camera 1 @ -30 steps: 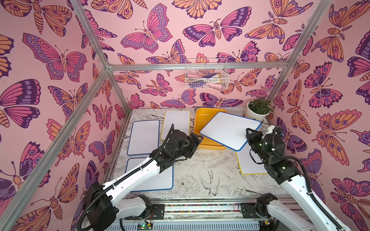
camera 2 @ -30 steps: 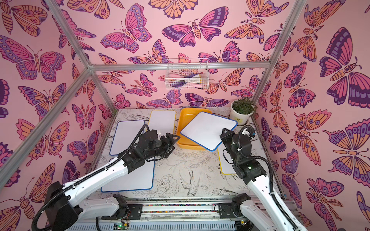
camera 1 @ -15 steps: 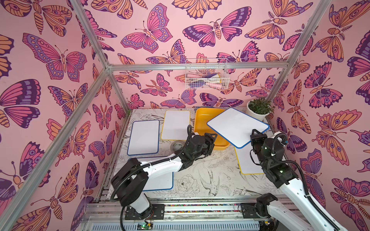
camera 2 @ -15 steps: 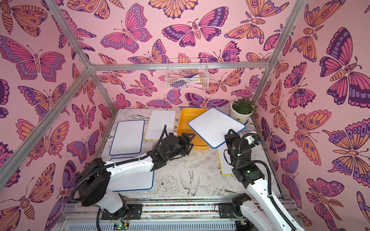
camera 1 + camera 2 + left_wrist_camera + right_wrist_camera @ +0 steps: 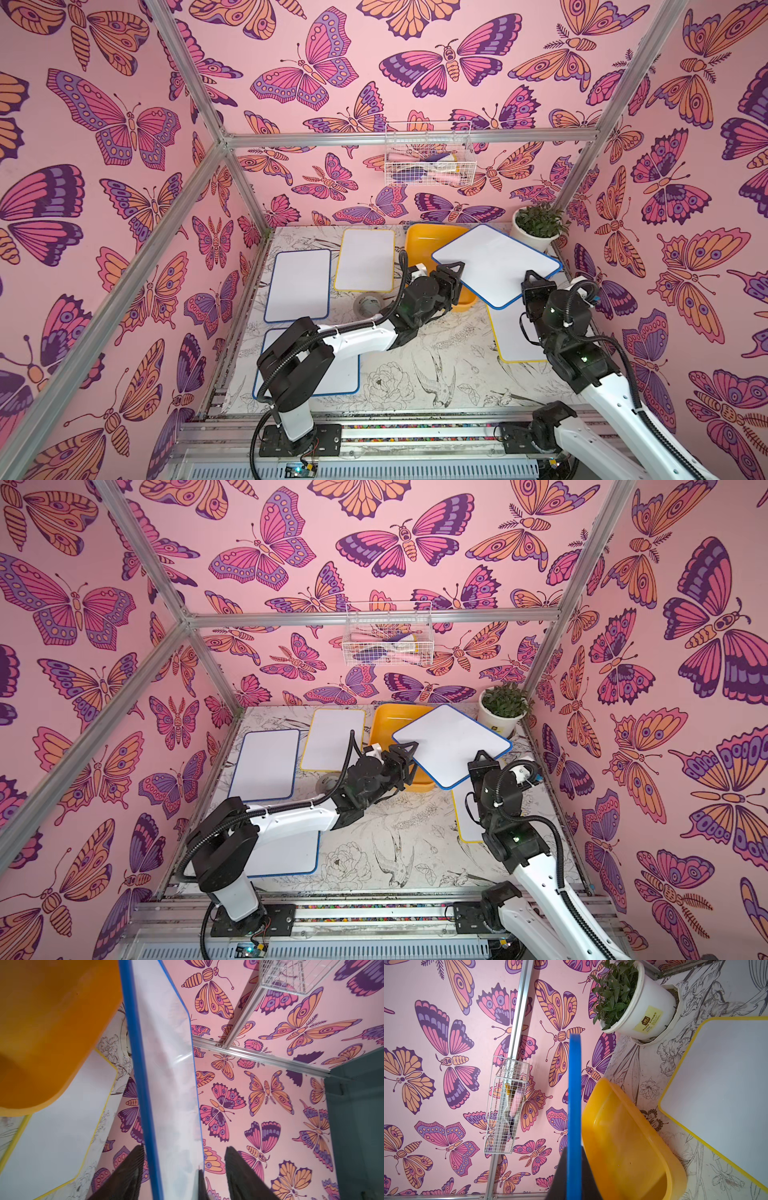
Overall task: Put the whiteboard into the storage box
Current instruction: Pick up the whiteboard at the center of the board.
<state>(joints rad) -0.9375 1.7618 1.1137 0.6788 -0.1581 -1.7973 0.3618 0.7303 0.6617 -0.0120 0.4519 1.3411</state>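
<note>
The whiteboard (image 5: 497, 268) in my right gripper hangs crooked and only partly over the storage box. Next, my left gripper grabs the middle of the whiteboard's edge over the box and turns the whiteboard lengthwise.
A blue-rimmed whiteboard (image 5: 496, 264) (image 5: 451, 744) hangs tilted in the air, partly over the yellow-orange storage box (image 5: 419, 245) (image 5: 386, 725). My right gripper (image 5: 530, 279) (image 5: 482, 757) is shut on its near edge. The right wrist view shows the blue rim (image 5: 574, 1095) edge-on, pinched in that gripper (image 5: 574, 1151) with the box (image 5: 623, 1136) beside it. My left gripper (image 5: 455, 270) (image 5: 409, 750) stands open around the board's left corner. In the left wrist view the board (image 5: 166, 1084) passes between the fingers (image 5: 243, 1176), with a gap on one side.
Several other whiteboards lie flat on the table: a blue-rimmed one (image 5: 297, 284), a yellow-rimmed one (image 5: 365, 259), one under the left arm (image 5: 340, 374) and one under the right arm (image 5: 515, 336). A tape roll (image 5: 368, 305), a potted plant (image 5: 536, 228) and a wall-hung wire basket (image 5: 428, 160) are nearby.
My left arm has swung right until its gripper straddles the held board's left corner, and its jaws have narrowed. The right gripper has carried the board slightly right and back.
</note>
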